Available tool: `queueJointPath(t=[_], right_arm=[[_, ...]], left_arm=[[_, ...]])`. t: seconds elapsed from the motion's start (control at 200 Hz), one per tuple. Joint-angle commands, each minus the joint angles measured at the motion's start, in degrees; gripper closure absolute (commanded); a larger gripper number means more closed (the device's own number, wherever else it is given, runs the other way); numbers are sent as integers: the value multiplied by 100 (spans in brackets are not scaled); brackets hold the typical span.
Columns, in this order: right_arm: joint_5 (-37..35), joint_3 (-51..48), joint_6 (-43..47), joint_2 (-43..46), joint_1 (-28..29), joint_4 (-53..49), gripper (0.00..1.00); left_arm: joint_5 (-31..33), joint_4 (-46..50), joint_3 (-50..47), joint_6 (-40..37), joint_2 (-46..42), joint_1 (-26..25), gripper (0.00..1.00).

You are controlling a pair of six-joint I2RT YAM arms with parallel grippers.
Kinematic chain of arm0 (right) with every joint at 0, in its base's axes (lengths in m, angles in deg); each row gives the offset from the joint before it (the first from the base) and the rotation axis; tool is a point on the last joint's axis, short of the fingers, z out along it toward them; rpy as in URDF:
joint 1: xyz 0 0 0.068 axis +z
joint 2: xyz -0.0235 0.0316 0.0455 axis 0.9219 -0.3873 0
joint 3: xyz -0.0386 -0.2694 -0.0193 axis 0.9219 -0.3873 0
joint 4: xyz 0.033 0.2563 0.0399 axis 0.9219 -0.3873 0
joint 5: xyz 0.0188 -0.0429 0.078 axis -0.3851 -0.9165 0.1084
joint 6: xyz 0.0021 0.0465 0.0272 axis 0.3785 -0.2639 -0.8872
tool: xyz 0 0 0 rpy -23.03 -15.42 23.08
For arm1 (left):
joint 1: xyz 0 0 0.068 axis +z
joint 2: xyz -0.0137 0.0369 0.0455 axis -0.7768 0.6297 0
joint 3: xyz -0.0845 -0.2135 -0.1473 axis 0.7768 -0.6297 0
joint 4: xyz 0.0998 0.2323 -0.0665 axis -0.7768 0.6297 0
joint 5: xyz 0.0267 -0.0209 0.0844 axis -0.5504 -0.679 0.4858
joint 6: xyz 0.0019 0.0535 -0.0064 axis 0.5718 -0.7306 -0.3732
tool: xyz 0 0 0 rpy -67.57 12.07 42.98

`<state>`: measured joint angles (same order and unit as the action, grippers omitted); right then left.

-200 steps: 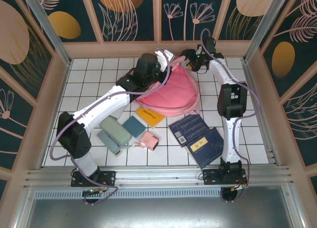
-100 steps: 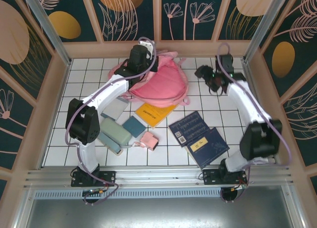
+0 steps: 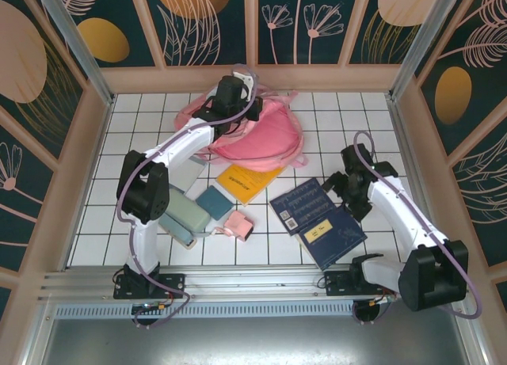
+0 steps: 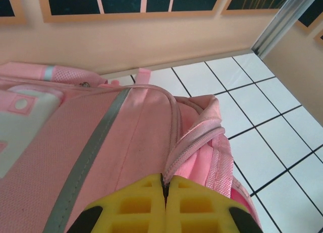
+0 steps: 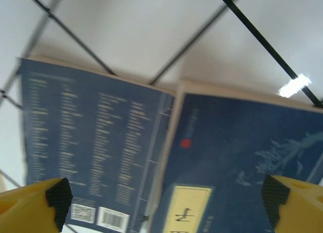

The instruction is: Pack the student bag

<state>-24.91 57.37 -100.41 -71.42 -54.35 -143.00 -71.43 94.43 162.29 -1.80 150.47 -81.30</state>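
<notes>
I should move my left gripper away from the bag and grab the labelled book's edge [image 3: 333, 211] with it, because the dark blue books lie flat [image 3: 317, 221], edge to edge under my right gripper.
The student bag [image 3: 265, 135] is a large pink backpack lying at the back middle of the tiled table. My left gripper [image 3: 231, 118] is at its middle. In the left wrist view its yellow fingers [image 4: 197, 207] are shut on the bag's [image 4: 126, 142] zipper edge [image 4: 194, 147], beside a grey reflective strip [image 4: 86, 162]. My right gripper [image 3: 342, 188] hangs open over two dark blue books [image 3: 305, 207]. From the right wrist, its fingertips [image 5: 53, 197] stand wide apart above both covers [image 5: 91, 142], with nothing between them.
A yellow book [image 3: 247, 181] lies just in front of the bag. Left of centre lie a teal notebook [image 3: 214, 201], a green case [image 3: 184, 211], a pale book [image 3: 186, 171] and a small pink pouch [image 3: 238, 224]. Wooden walls ring the table.
My right arm has swung from the bag's far side forward to above the blue books, and its jaws have opened wider. The bag and left gripper have shifted left and back.
</notes>
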Motion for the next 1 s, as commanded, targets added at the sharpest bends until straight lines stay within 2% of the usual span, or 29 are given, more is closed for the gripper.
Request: queueJointPath(t=[0.0, 0.1, 0.205, 0.335, 0.541, 0.716, 0.801, 0.856, 0.926, 0.991], right_arm=[[322, -506, -308, 131, 88, -127, 1], [829, -976, -107, 75, 260, 645, 3], [1008, -1203, -9, -81, 340, 1339, 8], [712, -1131, -225, -344, 387, 1100, 16], [111, -958, -442, -646, 453, 347, 22], [-55, -820, -359, -950, 462, 286, 13], [-50, -782, -273, -1107, 463, 390, 13], [-132, -782, -333, -1080, 466, 377, 13], [-170, -816, -406, -925, 467, 349, 12], [-226, -855, -499, -784, 466, 264, 7]], left_arm=[[210, -148, 130, 56, 31, 106, 100], [263, -68, 131, 22, 57, 106, 100], [213, -41, 123, 37, 77, 109, 100], [178, -23, 101, 72, 78, 106, 100], [204, -36, 113, 111, 95, 106, 100], [301, 42, 140, 149, 121, 106, 100], [272, 127, 197, 169, 178, 106, 100], [194, 219, 243, 199, 218, 106, 82], [55, 275, 255, 229, 228, 106, 75], [-51, 285, 226, 286, 189, 106, 58]])
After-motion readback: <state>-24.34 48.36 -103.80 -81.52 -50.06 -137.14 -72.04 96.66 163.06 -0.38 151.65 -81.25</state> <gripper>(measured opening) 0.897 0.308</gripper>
